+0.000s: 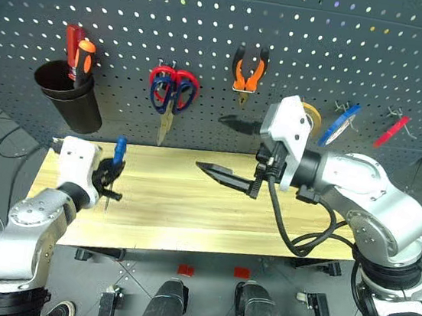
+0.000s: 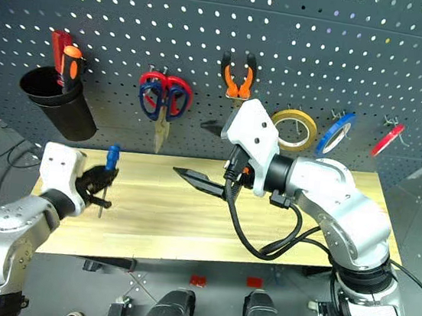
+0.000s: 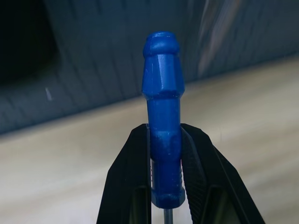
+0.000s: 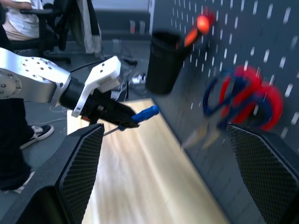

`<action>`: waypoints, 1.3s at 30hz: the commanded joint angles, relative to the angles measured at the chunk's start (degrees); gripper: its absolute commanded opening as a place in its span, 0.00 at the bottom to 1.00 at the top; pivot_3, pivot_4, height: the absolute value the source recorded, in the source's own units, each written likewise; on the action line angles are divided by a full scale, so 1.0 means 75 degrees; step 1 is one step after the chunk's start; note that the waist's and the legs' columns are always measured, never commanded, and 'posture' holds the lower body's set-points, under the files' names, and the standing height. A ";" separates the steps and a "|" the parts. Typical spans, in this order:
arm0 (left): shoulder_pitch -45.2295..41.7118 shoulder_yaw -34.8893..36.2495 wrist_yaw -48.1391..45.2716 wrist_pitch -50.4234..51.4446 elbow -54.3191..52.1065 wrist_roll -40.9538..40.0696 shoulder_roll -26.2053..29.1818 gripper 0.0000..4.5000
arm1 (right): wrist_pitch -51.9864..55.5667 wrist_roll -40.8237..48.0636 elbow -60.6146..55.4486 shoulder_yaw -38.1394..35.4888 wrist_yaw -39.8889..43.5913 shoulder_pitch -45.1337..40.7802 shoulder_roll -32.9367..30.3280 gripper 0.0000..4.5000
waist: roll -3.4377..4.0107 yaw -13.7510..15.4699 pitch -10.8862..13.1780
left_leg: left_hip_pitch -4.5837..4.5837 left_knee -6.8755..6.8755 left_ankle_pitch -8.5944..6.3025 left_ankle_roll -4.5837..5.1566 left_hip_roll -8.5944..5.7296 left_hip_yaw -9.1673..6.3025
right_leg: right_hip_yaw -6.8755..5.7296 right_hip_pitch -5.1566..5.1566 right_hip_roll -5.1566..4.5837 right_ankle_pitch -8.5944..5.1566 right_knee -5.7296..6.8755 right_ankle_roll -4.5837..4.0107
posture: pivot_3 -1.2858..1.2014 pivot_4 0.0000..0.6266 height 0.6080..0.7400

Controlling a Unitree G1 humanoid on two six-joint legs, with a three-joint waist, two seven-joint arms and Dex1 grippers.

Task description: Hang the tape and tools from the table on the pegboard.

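Note:
The blue-handled screwdriver [image 1: 119,149] is lower than the black cup's rim. My left gripper should first raise it clear above the cup's opening [image 1: 54,76] and then lower it stem first.
My left gripper [image 1: 108,177] is shut on the blue-handled screwdriver [image 3: 163,116], held upright above the left end of the table [image 1: 189,209], handle up and shaft down. My right gripper [image 1: 215,173] hangs open and empty over the table's middle, pointing left. On the pegboard [image 1: 137,10] hang the orange-handled pliers [image 1: 249,70], the dark blue-handled scissors [image 1: 162,94] overlapping a red-handled pair, and at far right the thin red tape ring [image 1: 391,132].
A black cup [image 1: 68,98] with red and orange-handled screwdrivers hangs on the board at left. A yellow roll [image 2: 293,129] and a blue roll [image 1: 341,124] hang behind my right wrist. A person's shoe [image 1: 61,311] shows on the floor by the table's left end.

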 commanded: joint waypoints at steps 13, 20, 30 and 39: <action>-0.4020 0.1024 0.0496 -0.0581 0.1073 -0.0480 0.1754 0.13 | -0.0854 -0.0182 0.0328 -0.0143 0.0303 -0.0299 0.0012 1.00 | -0.0035 -0.0015 -0.0542 | 0.0016 0.0000 0.0000 -0.0001 -0.0011 0.0021 | 0.0023 0.0001 0.0061 0.0000 0.0007 0.0000 | 0.53 0.10 1.00; -0.4295 0.0487 0.0627 -0.2658 0.3247 0.0399 0.1425 0.13 | -0.1158 -0.0332 0.0581 0.0112 0.0386 -0.0498 0.0251 1.00 | -0.0031 -0.0039 -0.0805 | 0.0043 -0.0007 -0.0001 -0.0002 -0.0021 0.0043 | 0.0045 0.0008 0.0070 0.0001 0.0008 -0.0001 | 0.53 0.09 1.00; -0.3963 0.0042 0.1068 -0.4391 0.4677 0.1233 0.0944 0.13 | -0.1197 -0.0362 0.0608 0.0201 0.0390 -0.0656 0.0499 1.00 | -0.0062 -0.0079 -0.0909 | 0.0048 0.0004 -0.0001 -0.0001 -0.0022 0.0036 | 0.0052 0.0012 0.0068 0.0003 0.0016 -0.0004 | 0.52 0.10 1.00; -0.3137 0.0391 0.1567 -0.4368 0.3665 0.0996 0.0512 0.70 | -0.1189 -0.0427 0.0625 0.0258 0.0519 -0.0550 0.0358 1.00 | -0.0065 -0.0218 -0.1031 | 0.0052 0.0002 -0.0002 0.0001 -0.0004 0.0031 | 0.0056 0.0014 0.0057 0.0003 0.0022 -0.0005 | 0.52 0.09 1.00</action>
